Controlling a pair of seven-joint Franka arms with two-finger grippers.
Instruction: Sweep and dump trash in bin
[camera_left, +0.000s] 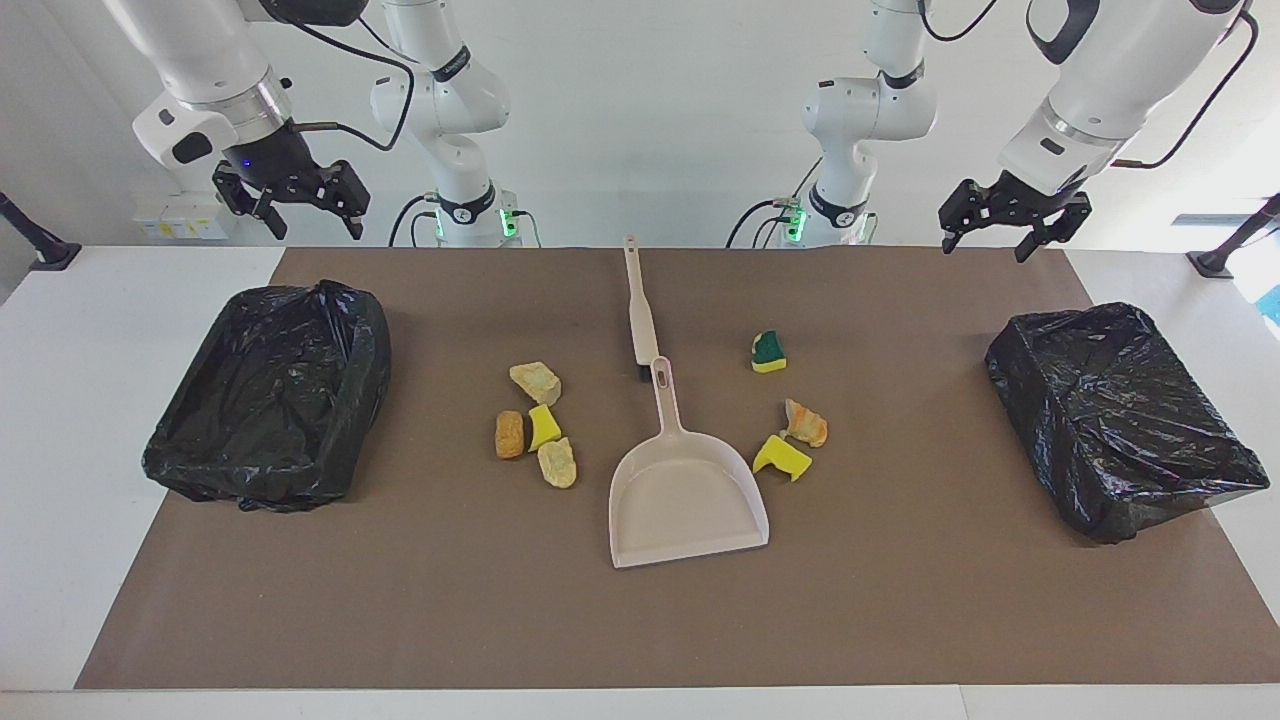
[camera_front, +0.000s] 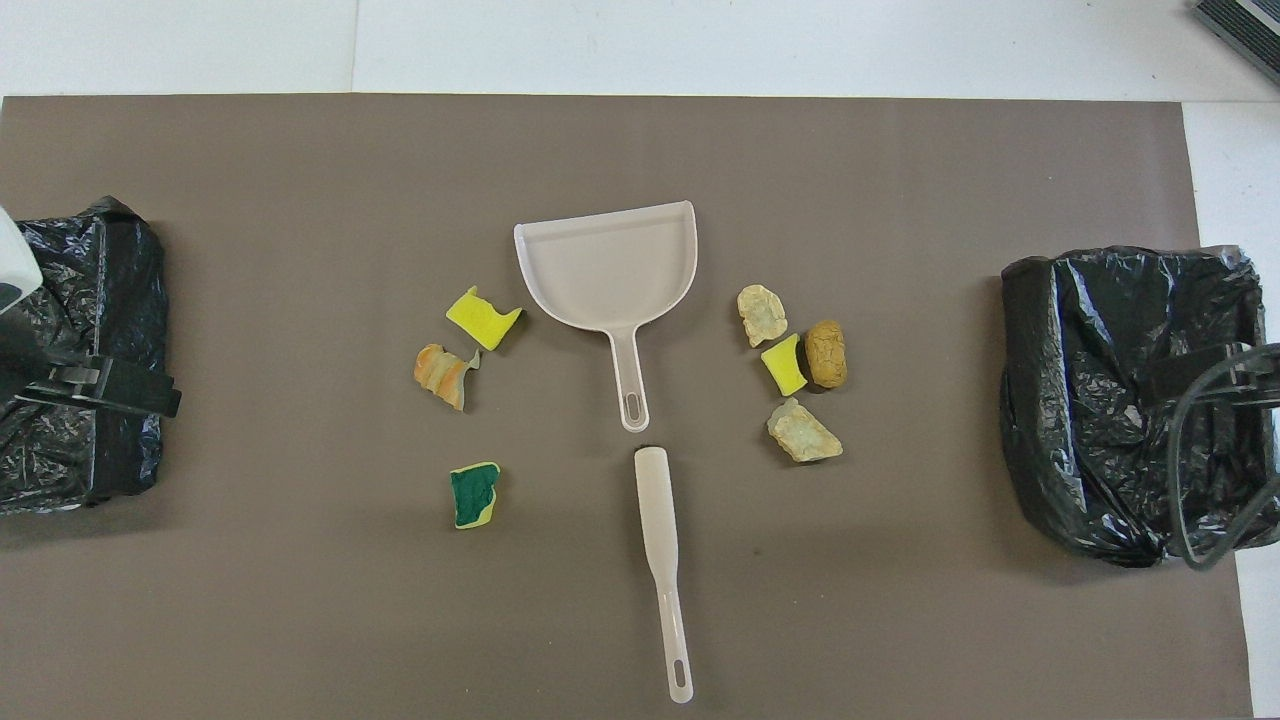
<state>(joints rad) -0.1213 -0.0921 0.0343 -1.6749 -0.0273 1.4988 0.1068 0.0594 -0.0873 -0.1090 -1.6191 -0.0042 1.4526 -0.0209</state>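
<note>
The trash chunks should all slide out into the bin when I tip the dustpan (camera_front: 609, 269), because the beige dustpan's straight front edge (camera_front: 603, 216) is open.
The beige dustpan (camera_left: 688, 495) (camera_front: 610, 265) lies mid-mat, its handle pointing toward the robots. The brush (camera_left: 636, 310) (camera_front: 660, 530) lies in line with it, nearer to the robots. Trash chunks flank the pan. Toward the right arm's end are two tan chunks (camera_left: 535, 382), an orange-brown one (camera_left: 509, 434) and a yellow one (camera_front: 783, 364). Toward the left arm's end are a green-and-yellow sponge (camera_left: 768, 351) (camera_front: 473, 494), an orange piece (camera_left: 806, 423) and a yellow piece (camera_left: 782, 456). My left gripper (camera_left: 988, 243) (camera_front: 100, 385) and right gripper (camera_left: 315, 228) (camera_front: 1215, 370) hang open and empty, high over the two bins.
Two bins lined with black bags stand on the mat, one (camera_left: 270, 395) (camera_front: 1130, 400) at the right arm's end and one (camera_left: 1120, 415) (camera_front: 80, 350) at the left arm's end. The brown mat (camera_left: 900, 600) covers most of the white table.
</note>
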